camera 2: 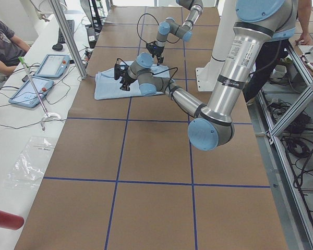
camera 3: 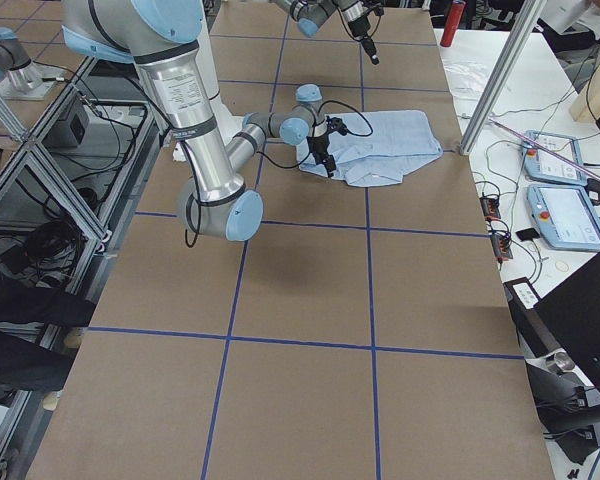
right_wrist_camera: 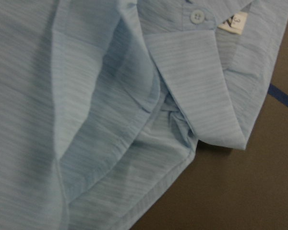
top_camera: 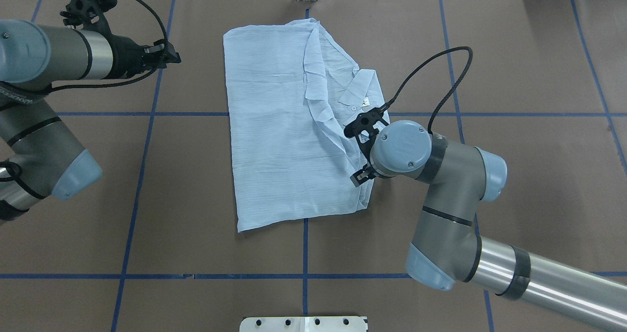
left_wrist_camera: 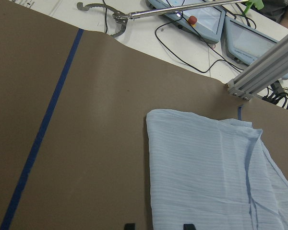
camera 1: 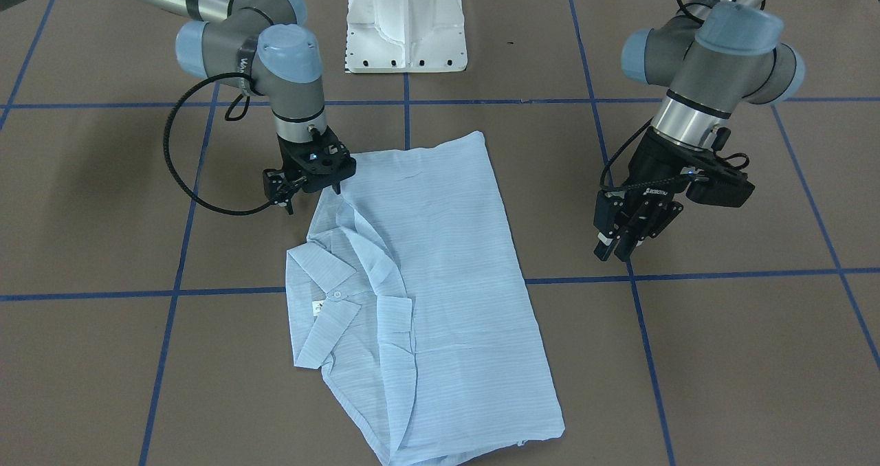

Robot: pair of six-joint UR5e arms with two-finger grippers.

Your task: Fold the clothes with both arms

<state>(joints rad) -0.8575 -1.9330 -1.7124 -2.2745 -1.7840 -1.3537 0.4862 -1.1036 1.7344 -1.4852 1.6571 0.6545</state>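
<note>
My right gripper is away from the shirt's bottom hem (camera 1: 396, 334), which lies folded back along its length. It should move back in, grip the folded piece of cloth (camera 1: 367, 234) near the shoulder and pull it toward the collar.
The pale-blue striped shirt (camera 1: 447, 260) (top_camera: 274, 126) lies flat on the brown table, folded into a long panel. Its collar (camera 1: 323, 301) with a white label (right_wrist_camera: 233, 22) and a button (right_wrist_camera: 197, 16) is on the robot's right side. My right gripper (camera 1: 313, 198) (top_camera: 361, 148) hangs open just over the shirt's edge by the shoulder fold. No finger shows in the right wrist view. My left gripper (camera 1: 615, 249) (top_camera: 171, 57) is open above bare table, apart from the shirt's other long edge. Its fingertips (left_wrist_camera: 129, 225) hold nothing.
The white pedestal base (camera 1: 405, 26) stands at the robot side. Blue tape lines (camera 1: 405, 119) grid the table. A bench along the far edge carries tablets (camera 2: 41, 78), cables and an aluminium post (left_wrist_camera: 259, 72). A person (camera 2: 2, 41) sits there.
</note>
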